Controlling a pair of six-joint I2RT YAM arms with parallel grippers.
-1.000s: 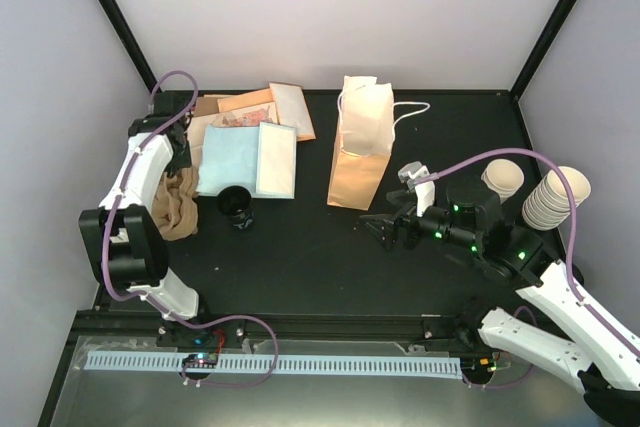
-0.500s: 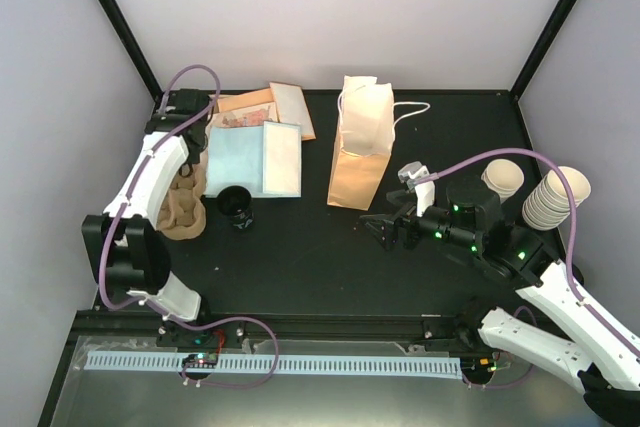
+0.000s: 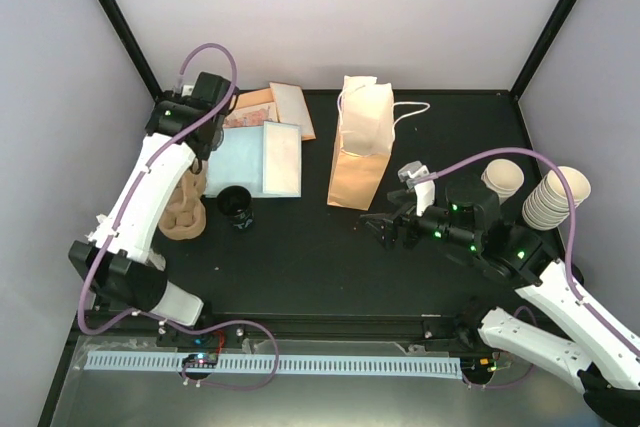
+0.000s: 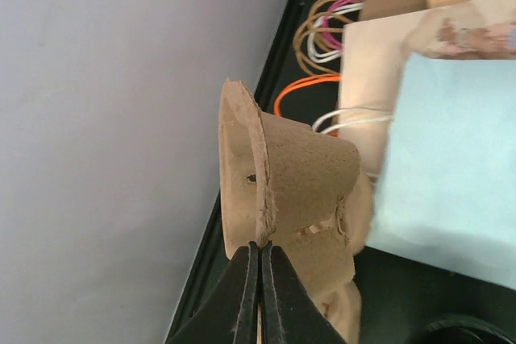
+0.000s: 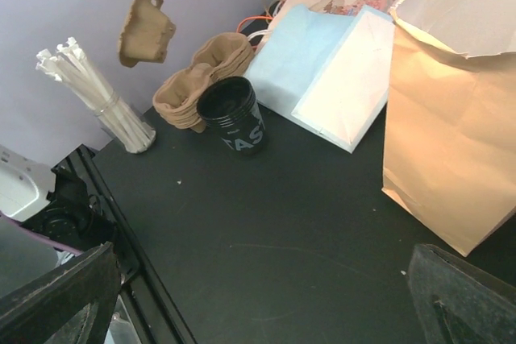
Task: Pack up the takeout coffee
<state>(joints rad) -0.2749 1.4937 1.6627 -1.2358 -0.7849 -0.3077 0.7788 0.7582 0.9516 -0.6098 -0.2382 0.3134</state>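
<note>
My left gripper should keep moving toward the open space before the paper bag (image 3: 315, 259) and let go there, as the brown cup carrier (image 5: 147, 31) hangs clear of its stack.
The takeout coffee (image 3: 237, 207) is a dark cup with pale lettering and an open top, standing left of centre on the black table; it also shows in the right wrist view (image 5: 235, 115). My left gripper (image 4: 260, 252) is shut on the rim of a brown pulp cup carrier (image 4: 294, 191), held in the air above the stack of carriers (image 3: 183, 215), left of the cup. From above, the left gripper (image 3: 199, 155) hangs under its wrist. My right gripper (image 3: 386, 229) is open and holds nothing, right of the cup and in front of the brown paper bag (image 3: 361, 147).
Flat blue and white bags (image 3: 255, 159) lie behind the cup. Stacked cream cups (image 3: 553, 199) and a single one (image 3: 502, 179) stand at the far right. A glass of straws (image 5: 101, 98) stands near the table's left edge, beside the carrier stack (image 5: 205, 78).
My left arm has risen and swung toward the back, lifting the pulp carrier off the stack. The right arm has stayed where it was.
</note>
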